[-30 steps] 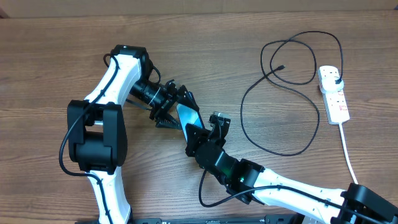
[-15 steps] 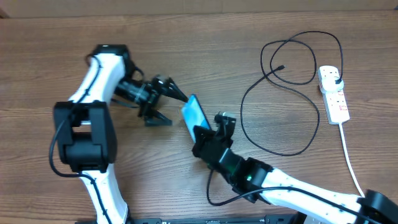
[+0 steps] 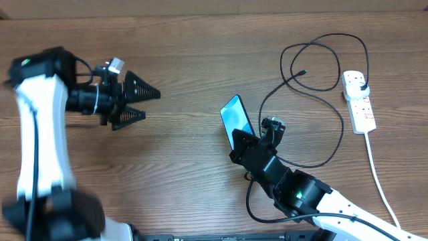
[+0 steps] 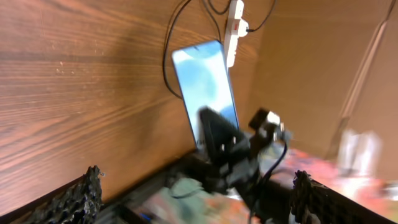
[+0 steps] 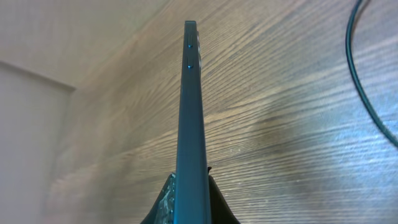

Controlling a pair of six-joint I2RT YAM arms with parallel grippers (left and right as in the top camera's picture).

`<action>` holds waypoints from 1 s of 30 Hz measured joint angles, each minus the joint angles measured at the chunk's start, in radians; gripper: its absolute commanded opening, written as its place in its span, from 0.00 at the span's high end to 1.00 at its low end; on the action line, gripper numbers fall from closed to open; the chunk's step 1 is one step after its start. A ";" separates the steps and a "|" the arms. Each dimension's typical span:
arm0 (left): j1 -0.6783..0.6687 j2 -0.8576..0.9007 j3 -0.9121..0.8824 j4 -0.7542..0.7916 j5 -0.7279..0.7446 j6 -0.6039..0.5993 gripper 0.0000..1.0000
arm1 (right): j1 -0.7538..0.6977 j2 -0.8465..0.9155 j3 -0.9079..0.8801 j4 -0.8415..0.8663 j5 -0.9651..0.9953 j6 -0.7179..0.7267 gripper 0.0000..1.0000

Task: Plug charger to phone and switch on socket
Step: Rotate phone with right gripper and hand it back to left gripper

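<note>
The charger's connector (image 3: 301, 73) is far away from my left gripper and my right gripper is holding the phone, so my left gripper should grab the phone's upper end (image 3: 232, 105) first.
The phone (image 3: 236, 118), blue screen lit, stands tilted on its edge above the table. My right gripper (image 3: 241, 139) is shut on its lower end. The right wrist view shows the phone (image 5: 191, 106) edge-on between both pads (image 5: 165, 204). Far to the left my left gripper (image 3: 152, 104) hangs open and holds nothing. Its wrist view looks back at the phone (image 4: 205, 84) and the right arm. The charger (image 3: 314, 100) lies in black loops right of the phone, its small connector (image 3: 304, 71) free on the table. Its white plug (image 3: 360, 82) sits in the white socket (image 3: 359, 104).
A thick white cord (image 3: 376, 167) runs from the socket toward the front right edge. The right arm's body (image 3: 301, 194) lies along the front of the table. Bare wood lies between the two grippers. A charger strand (image 5: 367, 93) passes right of the phone.
The left gripper let go of the phone and drew back far to the left, open. The right gripper kept the phone and carried it right, toward the charger.
</note>
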 measured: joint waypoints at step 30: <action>-0.035 -0.260 -0.740 0.657 0.203 -0.662 0.03 | 0.000 0.061 0.000 0.187 -0.164 0.616 0.96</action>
